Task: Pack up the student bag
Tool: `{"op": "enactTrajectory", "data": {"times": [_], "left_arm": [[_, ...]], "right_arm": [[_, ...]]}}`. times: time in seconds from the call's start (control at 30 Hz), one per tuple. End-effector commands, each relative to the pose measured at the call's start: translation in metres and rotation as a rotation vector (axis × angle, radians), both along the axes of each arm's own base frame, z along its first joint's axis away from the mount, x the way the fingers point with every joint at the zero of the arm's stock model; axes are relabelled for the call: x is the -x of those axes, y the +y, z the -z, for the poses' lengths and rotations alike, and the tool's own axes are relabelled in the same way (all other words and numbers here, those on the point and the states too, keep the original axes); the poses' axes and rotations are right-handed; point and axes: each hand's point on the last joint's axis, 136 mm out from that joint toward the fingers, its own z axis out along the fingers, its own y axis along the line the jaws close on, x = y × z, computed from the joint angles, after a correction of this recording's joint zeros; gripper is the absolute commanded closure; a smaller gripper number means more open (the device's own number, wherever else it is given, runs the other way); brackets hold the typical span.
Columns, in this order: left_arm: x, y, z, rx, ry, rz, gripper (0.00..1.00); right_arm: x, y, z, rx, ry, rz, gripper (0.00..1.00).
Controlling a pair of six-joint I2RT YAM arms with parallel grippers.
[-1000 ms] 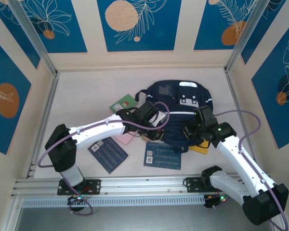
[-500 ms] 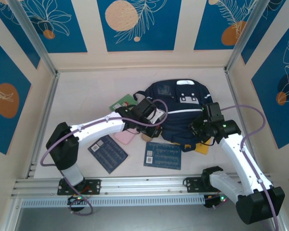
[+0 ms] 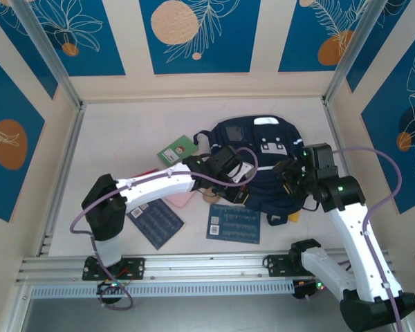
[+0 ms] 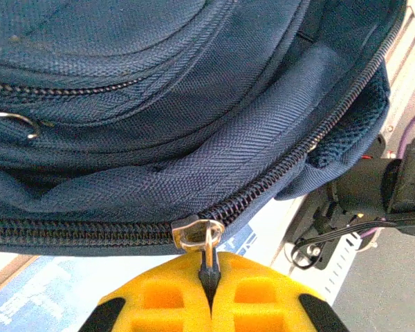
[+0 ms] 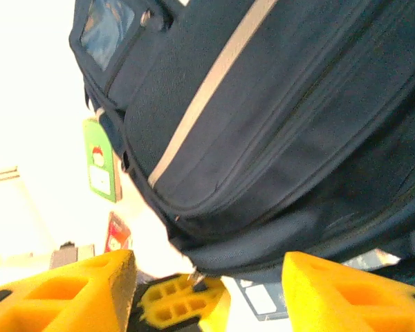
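Note:
I should expect to find a wide yellow booklet hidden under the student bag when I pull the bag aside, because a yellow corner sticks out from under it.
The student bag, dark navy with a thin white stripe, lies flat in the middle of the table. My left gripper is shut on the metal zip pull of the long zip along the bag's near edge. From above, the left gripper sits at that near edge. My right gripper hovers at the bag's right side with nothing between its fingers. Its yellow fingers stand wide apart, facing the bag and the left gripper's fingertips.
A green booklet lies left of the bag, a pink item under the left arm. Two blue booklets lie near the front. A yellow item pokes out under the bag's right corner. Walls enclose the table.
My right gripper has opened and drawn back to the right, off the bag. My left gripper has slid right along the bag's near edge, still shut on the zip pull.

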Motion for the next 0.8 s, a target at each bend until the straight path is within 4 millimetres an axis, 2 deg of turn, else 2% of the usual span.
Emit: {"op": "enactTrajectory", "data": {"times": [0.0, 0.17, 0.43, 0.6, 0.7, 0.77], "left_arm": [[0.014, -0.028, -0.033, 0.115, 0.004, 0.052, 1.00], [0.027, -0.039, -0.036, 0.150, 0.015, 0.080, 1.00], [0.031, -0.040, -0.031, 0.138, 0.009, 0.088, 1.00], [0.033, -0.039, -0.035, 0.144, -0.002, 0.102, 1.00], [0.034, -0.038, -0.035, 0.142, -0.006, 0.113, 1.00], [0.036, -0.037, -0.034, 0.138, -0.006, 0.123, 1.00]], "right_arm": [[0.021, 0.021, 0.018, -0.134, 0.140, 0.024, 0.40], [0.025, 0.025, 0.040, -0.174, 0.199, 0.084, 0.39], [0.033, 0.020, 0.080, -0.162, 0.275, 0.163, 0.40], [0.023, 0.015, 0.101, -0.150, 0.285, 0.193, 0.49], [0.014, 0.009, 0.104, -0.126, 0.261, 0.215, 0.55], [0.009, 0.004, 0.103, -0.099, 0.245, 0.233, 0.64]]}}
